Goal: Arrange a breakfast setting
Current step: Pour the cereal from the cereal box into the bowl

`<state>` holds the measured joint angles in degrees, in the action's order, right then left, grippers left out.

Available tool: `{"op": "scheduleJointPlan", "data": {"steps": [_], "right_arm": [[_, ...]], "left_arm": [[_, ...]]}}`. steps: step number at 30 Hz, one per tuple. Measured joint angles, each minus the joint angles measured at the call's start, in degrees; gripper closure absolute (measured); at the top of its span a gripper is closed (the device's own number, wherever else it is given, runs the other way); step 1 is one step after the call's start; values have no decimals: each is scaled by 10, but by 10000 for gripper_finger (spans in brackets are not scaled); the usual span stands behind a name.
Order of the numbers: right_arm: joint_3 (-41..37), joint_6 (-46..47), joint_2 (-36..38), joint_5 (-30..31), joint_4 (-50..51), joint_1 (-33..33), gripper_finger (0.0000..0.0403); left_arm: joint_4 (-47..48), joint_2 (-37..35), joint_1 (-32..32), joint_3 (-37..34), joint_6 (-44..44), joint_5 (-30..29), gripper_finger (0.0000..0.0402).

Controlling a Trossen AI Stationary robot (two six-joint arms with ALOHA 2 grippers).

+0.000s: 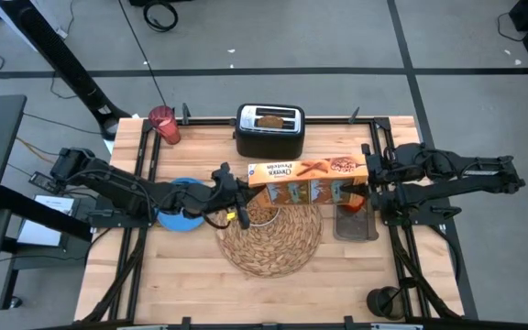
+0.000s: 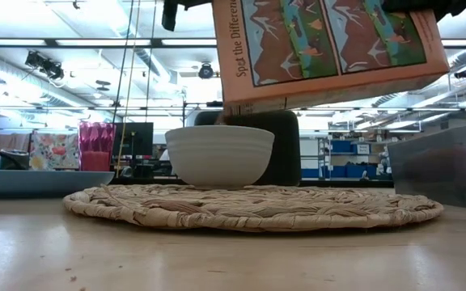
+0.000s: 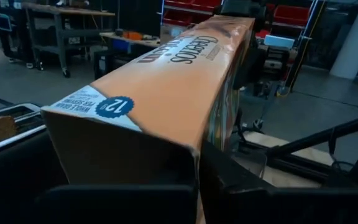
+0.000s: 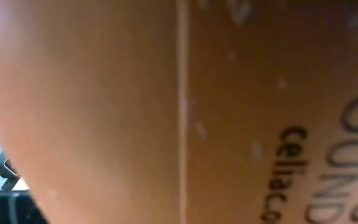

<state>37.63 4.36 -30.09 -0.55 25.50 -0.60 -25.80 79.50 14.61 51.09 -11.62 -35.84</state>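
Observation:
The cereal box meets my right gripper at a crooked angle, at its end corner (image 1: 365, 174). The gripper should move back and grab the box from above, across its narrow side (image 1: 326, 166).
An orange cereal box (image 1: 307, 181) lies on its side in the air over the round woven placemat (image 1: 273, 240). In the low view the box (image 2: 330, 48) hangs above the white bowl (image 2: 219, 155), which stands on the placemat (image 2: 253, 206). My left gripper (image 1: 234, 191) is at the box's left end and my right gripper (image 1: 370, 180) at its right end. The blue plate (image 1: 180, 218) lies left of the placemat. The pink-red cup (image 1: 163, 125) stands at the far left. A toast slice (image 1: 269, 119) sits in the toaster. No spoon shows. My left gripper is at the box's left end (image 3: 123, 149), nearly shut, coming level from the table's left. The box is clear of the bowl, long axis level, its left end slightly lower. My right gripper is at the box's right end (image 1: 363, 174), coming level from the table's right. The box fills its wrist view and hides the fingers, so the kind of hold cannot be told.
The black toaster (image 1: 269, 130) stands at the far middle, behind the box. A grey bin (image 1: 354, 223) with something red in it (image 1: 351, 207) stands right of the placemat, under my right arm. Bare wood shows at the near edge (image 1: 273, 298).

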Motion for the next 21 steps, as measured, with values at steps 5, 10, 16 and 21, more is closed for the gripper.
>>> {"op": "scheduleJointPlan", "data": {"steps": [5, 10, 16, 21], "right_arm": [[0, 1, -4, -4, 11, 0, 174], [1, 2, -10, -6, 18, 0, 173], [1, 4, -11, -7, 34, 0, 172], [2, 7, -11, -8, 41, 0, 172]], "left_arm": [[3, 0, -2, 10, 7, 2, 397], [59, 0, -3, 43, 19, -1, 398], [79, 0, -3, 60, 18, 2, 399], [102, 1, -3, 73, 15, 4, 400]]}}
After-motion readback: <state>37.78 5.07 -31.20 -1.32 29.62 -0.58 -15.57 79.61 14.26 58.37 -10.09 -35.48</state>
